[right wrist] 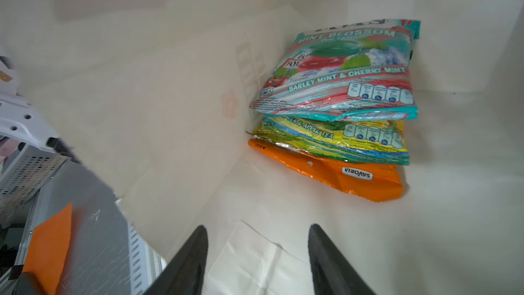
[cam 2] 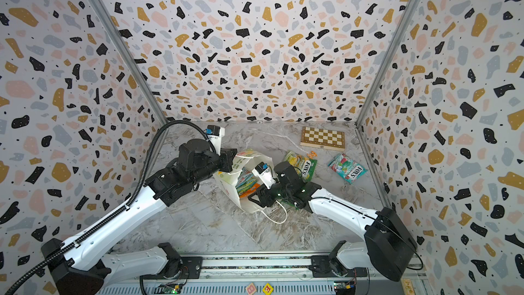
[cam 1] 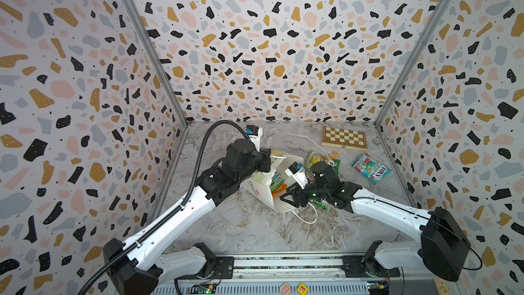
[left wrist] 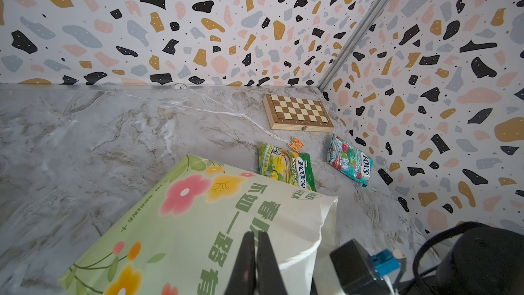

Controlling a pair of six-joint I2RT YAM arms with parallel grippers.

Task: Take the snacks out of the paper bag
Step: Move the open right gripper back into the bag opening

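The teal-and-red packet (right wrist: 346, 71) is on top and faces the bag's opening, so my right gripper should go on reaching in until its fingers are on both sides of the packet's near edge (right wrist: 349, 112).
The white paper bag (cam 1: 259, 184) (cam 2: 226, 184) lies on its side mid-table, its mouth towards the right arm. My left gripper (cam 1: 266, 161) (left wrist: 256, 234) is shut, fingertips against the bag's green flowered side (left wrist: 184, 222); I cannot tell whether paper is pinched. My right gripper (cam 1: 287, 194) (right wrist: 258, 227) stands open at the mouth with nothing between its fingers. Three snacks are stacked inside: a teal-and-red packet (right wrist: 340, 72) on a green-yellow one (right wrist: 334, 140) on an orange one (right wrist: 354, 180). Outside lie a green-yellow packet (cam 1: 319, 161), a teal-and-red packet (cam 1: 371, 167) and a green one (cam 1: 320, 204) partly under the right arm.
A wooden chessboard (cam 1: 344, 138) lies at the back right. A small orange trinket (cam 1: 334, 154) sits by the green-yellow packet. The bag's white cord handle (cam 1: 309, 217) trails towards the front. Two toy blocks (cam 1: 293, 289) rest on the front rail. Patterned walls close three sides.
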